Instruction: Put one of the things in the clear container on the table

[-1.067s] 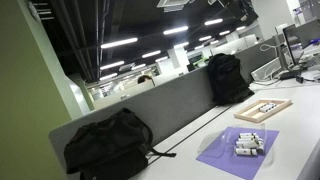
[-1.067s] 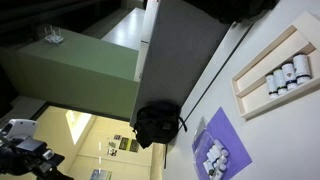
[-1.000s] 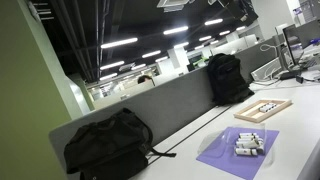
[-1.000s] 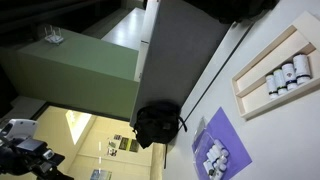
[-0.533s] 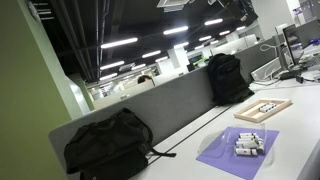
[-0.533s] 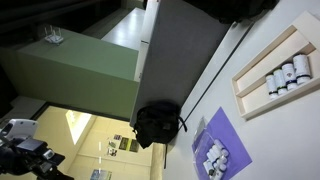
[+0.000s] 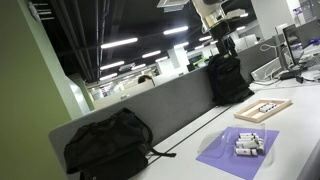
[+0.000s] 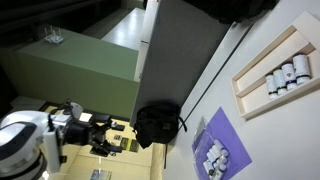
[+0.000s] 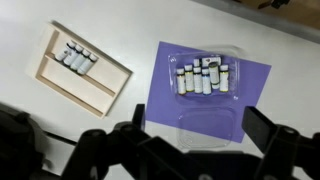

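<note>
My gripper should keep going down to the olive-capped cylinder (image 9: 214, 73) until its fingers are on both sides of it. The cylinder lies in the open container half (image 9: 206, 77), across the line along which the fingers close.
Several whitish stubby cylinders (image 9: 203, 77) lie in one half of a clear container (image 9: 232, 62) on a purple mat (image 9: 255, 80). An empty clear half (image 9: 205, 125) lies beside it on the mat. My gripper (image 9: 200, 135) is open and empty, high above the mat, with its dark fingers on either side of the empty half. In both exterior views the gripper (image 7: 225, 44) (image 8: 100, 136) hangs well above the table (image 7: 300, 125), far from the cylinders (image 7: 248, 145) (image 8: 213, 155).
A wooden-framed tray (image 9: 60, 85) (image 7: 263, 109) (image 8: 262, 85) with several small pieces lies beside the mat. Two black backpacks (image 7: 108, 145) (image 7: 228, 78) lean on the grey partition (image 7: 165, 105). Bare table (image 9: 140, 25) surrounds the mat.
The robot arm and gripper have come further into the exterior views; earlier they were only partly in sight. The mat, container and tray have not moved.
</note>
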`<state>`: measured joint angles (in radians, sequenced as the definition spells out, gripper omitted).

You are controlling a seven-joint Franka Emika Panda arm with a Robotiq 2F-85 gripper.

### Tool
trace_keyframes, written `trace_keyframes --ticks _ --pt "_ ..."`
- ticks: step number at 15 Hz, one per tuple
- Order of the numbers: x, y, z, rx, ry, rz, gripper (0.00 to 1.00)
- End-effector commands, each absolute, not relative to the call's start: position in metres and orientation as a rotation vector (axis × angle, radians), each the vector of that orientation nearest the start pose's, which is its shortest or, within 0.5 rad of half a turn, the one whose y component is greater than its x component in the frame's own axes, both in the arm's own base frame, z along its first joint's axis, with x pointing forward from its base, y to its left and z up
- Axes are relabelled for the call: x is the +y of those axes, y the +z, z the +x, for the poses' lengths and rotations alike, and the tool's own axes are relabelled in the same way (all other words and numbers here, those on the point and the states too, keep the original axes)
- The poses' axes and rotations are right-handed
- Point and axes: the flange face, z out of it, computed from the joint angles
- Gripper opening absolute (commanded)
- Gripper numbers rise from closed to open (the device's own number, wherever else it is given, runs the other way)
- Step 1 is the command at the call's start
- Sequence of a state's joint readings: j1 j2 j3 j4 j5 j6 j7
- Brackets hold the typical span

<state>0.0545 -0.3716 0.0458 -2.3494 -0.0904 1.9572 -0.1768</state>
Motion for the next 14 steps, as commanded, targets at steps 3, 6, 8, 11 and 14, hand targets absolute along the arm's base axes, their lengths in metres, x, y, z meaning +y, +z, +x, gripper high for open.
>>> trace_keyframes --ticks 3,6,8,11,14 --pt "0.087 0.353 0.491 -0.816 0.078 -3.038 1.00" --pt "0.122 0.291 0.502 -0.927 0.201 -2.955 1.00" --pt "0.141 0.262 0.504 -0.981 0.280 -2.917 1.00" --pt "0.155 0.226 0.504 -1.032 0.379 -2.886 1.00" --pt "0.154 0.216 0.495 -1.012 0.430 -2.905 1.00"
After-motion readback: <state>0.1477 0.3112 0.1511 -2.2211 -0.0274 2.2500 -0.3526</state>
